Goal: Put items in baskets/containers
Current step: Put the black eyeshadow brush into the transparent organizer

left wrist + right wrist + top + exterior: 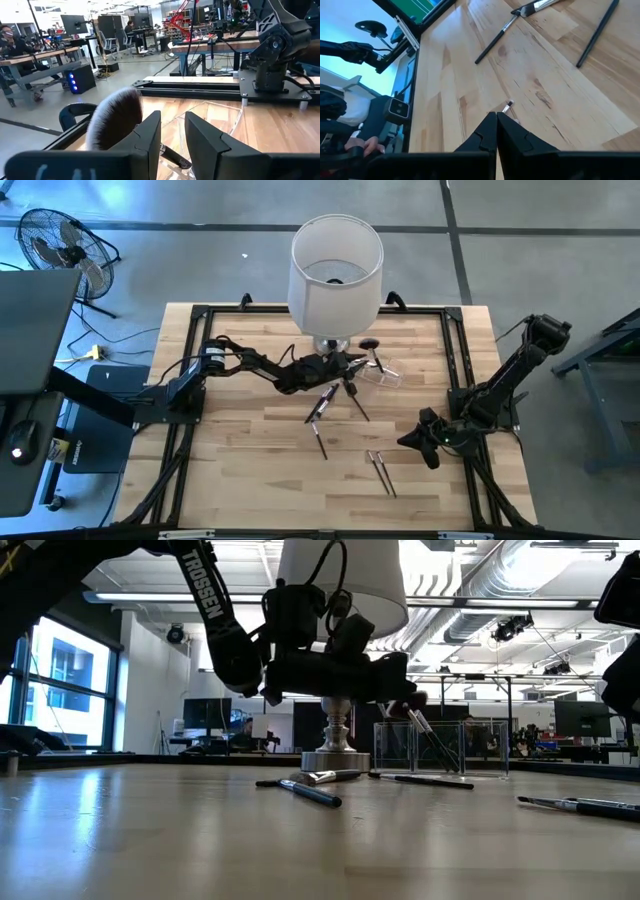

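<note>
The big brush's handle [175,157] leans into the clear holder [384,374], free of the left gripper's open fingers, so the left gripper should go on backing away until it is past the brushes.
My left gripper [345,368] [172,137] is open beside the lamp base, at the clear plastic holder [382,372] [440,745]. The big brush's fluffy dark head [114,120] [370,343] shows beside one finger. Its handle [174,157] runs under the gap between the fingers, slanting into the holder, and nothing shows them touching it. Several slim brushes lie flat on the table [320,405] [321,442] [381,471]. My right gripper [415,438] [496,131] is shut, low over bare wood near the table's right side.
A big white lampshade on a silver base [336,272] [335,755] stands just left of the holder, close to my left gripper. Black rails [455,370] frame the table. Bare wood lies toward the near edge [260,480]. A small silver tip [508,106] shows just ahead of my right fingers.
</note>
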`<state>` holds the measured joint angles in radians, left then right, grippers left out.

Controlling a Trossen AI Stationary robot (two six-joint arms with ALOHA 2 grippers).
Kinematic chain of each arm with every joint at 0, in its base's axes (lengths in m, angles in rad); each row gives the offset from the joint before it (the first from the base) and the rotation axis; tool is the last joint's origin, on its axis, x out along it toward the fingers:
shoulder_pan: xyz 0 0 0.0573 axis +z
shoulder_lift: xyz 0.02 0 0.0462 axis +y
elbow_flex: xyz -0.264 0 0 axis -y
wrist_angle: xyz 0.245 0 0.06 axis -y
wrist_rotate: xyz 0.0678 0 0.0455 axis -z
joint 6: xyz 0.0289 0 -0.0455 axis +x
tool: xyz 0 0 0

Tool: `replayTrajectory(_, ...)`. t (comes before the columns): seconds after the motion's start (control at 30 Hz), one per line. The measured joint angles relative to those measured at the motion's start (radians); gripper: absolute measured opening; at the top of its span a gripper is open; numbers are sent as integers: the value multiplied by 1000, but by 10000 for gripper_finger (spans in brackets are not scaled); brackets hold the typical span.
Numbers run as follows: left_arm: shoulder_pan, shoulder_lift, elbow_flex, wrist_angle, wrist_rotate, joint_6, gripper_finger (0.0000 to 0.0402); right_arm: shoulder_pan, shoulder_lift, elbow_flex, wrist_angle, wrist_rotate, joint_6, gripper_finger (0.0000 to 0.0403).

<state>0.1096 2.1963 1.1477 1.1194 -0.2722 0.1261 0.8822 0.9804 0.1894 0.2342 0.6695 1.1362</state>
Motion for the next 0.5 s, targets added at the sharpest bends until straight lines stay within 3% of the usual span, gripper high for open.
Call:
replayTrajectory(0.23,-44,-20,31,20,-40,83,87,0,0,0,33,-8,-19,0)
replayTrajectory(0.5,-124,-19,113,-6,-237,216,88,0,0,0,86,-26,-67,0)
